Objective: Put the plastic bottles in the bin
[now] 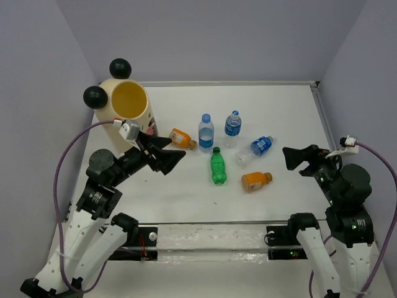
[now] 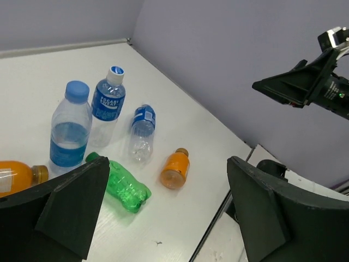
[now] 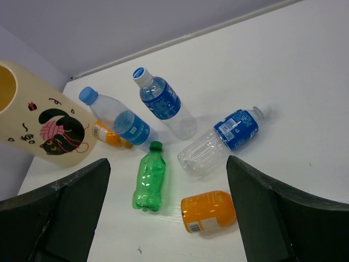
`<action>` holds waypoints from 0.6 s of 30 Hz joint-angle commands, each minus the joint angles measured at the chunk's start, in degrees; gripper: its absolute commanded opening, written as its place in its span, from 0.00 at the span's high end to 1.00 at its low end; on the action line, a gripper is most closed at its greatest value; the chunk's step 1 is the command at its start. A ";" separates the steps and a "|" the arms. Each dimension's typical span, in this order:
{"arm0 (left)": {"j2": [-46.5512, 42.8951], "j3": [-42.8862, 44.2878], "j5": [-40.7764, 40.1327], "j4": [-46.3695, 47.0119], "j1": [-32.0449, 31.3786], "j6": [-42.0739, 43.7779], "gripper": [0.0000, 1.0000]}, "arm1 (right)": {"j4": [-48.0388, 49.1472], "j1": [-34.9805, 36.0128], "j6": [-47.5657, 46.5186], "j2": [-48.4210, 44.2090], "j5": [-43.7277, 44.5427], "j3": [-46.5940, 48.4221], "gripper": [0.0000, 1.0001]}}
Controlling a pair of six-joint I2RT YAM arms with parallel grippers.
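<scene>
My left gripper should keep moving over with its fingers open until they are on both sides of the cap, because the upright bottle's light-blue cap (image 1: 206, 118) stands clear of its neighbours.
The cream bin (image 1: 130, 115) with black ball ears stands at the back left, open and yellowish inside; it also shows in the right wrist view (image 3: 38, 125). Several bottles sit mid-table. Two clear blue-labelled ones (image 1: 206, 131) (image 1: 232, 124) stand upright and a third (image 1: 255, 148) lies down. A green one (image 1: 218, 166) and an orange one (image 1: 256, 180) lie in front. Another orange one (image 1: 181, 138) lies by the bin. My left gripper (image 1: 177, 152) (image 2: 167, 161) is open and empty beside that bottle. My right gripper (image 1: 293, 159) (image 3: 169, 161) is open and empty, right of the group.
Grey walls close in the table at the back and on both sides. A metal rail (image 1: 211, 236) runs along the near edge between the arm bases. Purple cables (image 1: 59, 186) loop beside each arm. The right arm (image 2: 305, 82) shows in the left wrist view.
</scene>
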 commanded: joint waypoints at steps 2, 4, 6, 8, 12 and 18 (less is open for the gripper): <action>4.08 2.45 -1.04 1.74 -0.10 -0.17 0.01 | 2.30 -0.32 -1.88 0.12 -1.38 -1.59 0.07; 6.54 3.24 -0.87 2.44 -0.19 -0.43 0.01 | 2.74 -0.32 -1.88 -0.32 -1.55 -2.46 0.07; 9.17 4.12 -2.25 3.84 -0.54 -0.52 0.01 | 3.27 -0.32 -1.18 -0.67 -1.90 -2.91 0.08; 10.59 5.79 -6.90 3.68 -3.59 0.27 0.01 | 4.06 -0.32 -0.21 -1.28 -2.87 -3.52 0.08; 15.77 9.39 -20.70 2.54 -10.46 1.76 0.01 | 6.34 -0.32 1.02 -1.90 -4.37 -5.01 0.09; 29.02 15.46 -56.27 -1.60 -25.84 5.72 0.04 | 7.75 -0.32 1.72 -0.50 -7.43 -6.24 0.10</action>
